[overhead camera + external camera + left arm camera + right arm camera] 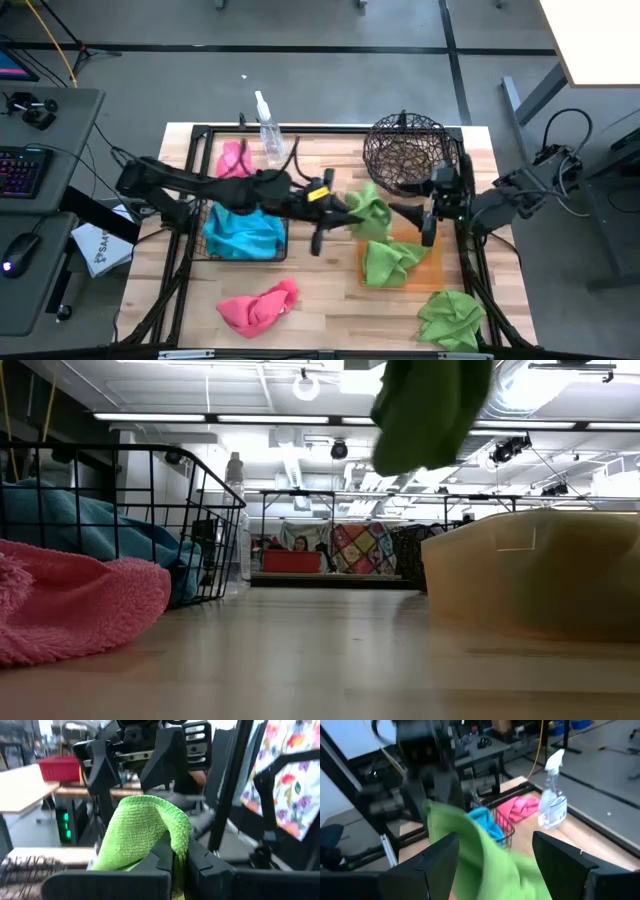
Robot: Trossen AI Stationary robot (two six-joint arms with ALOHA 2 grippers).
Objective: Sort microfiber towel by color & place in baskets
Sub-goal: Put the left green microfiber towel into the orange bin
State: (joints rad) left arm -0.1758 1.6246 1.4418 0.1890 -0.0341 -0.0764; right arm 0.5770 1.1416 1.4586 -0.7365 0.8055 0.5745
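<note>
I should use my left gripper to lower the green towel [371, 212] in, because it is holding the towel next to the orange tray [403, 266]. That leaves my right gripper for the corner towel.
My left gripper [347, 212] reaches from the left to the table's middle and is shut on a green towel [372, 208], which also shows at the top of the low view [430, 405]. My right gripper [495, 857] is open just right of that towel [470, 845]; the cloth shows between its spread fingers. A second green towel [388, 260] lies on the orange tray [432, 262], and a third [450, 318] lies at the near right corner. The black wire basket [245, 240] holds a blue towel [240, 232]. The round brown basket [405, 150] stands far right. My left gripper pinches the green towel between its two fingers [192, 857] at a bunched fold [170, 827], coming nearly level from the table's left. The cloth arches over the fingertips and hangs down. It is lifted clear above the table, beside the orange tray.
One pink towel [235, 160] lies by the far edge next to the clear spray bottle [268, 130]. Another pink towel [260, 305] lies at the near middle, close to the low camera [70, 600]. A dark frame rims the table.
</note>
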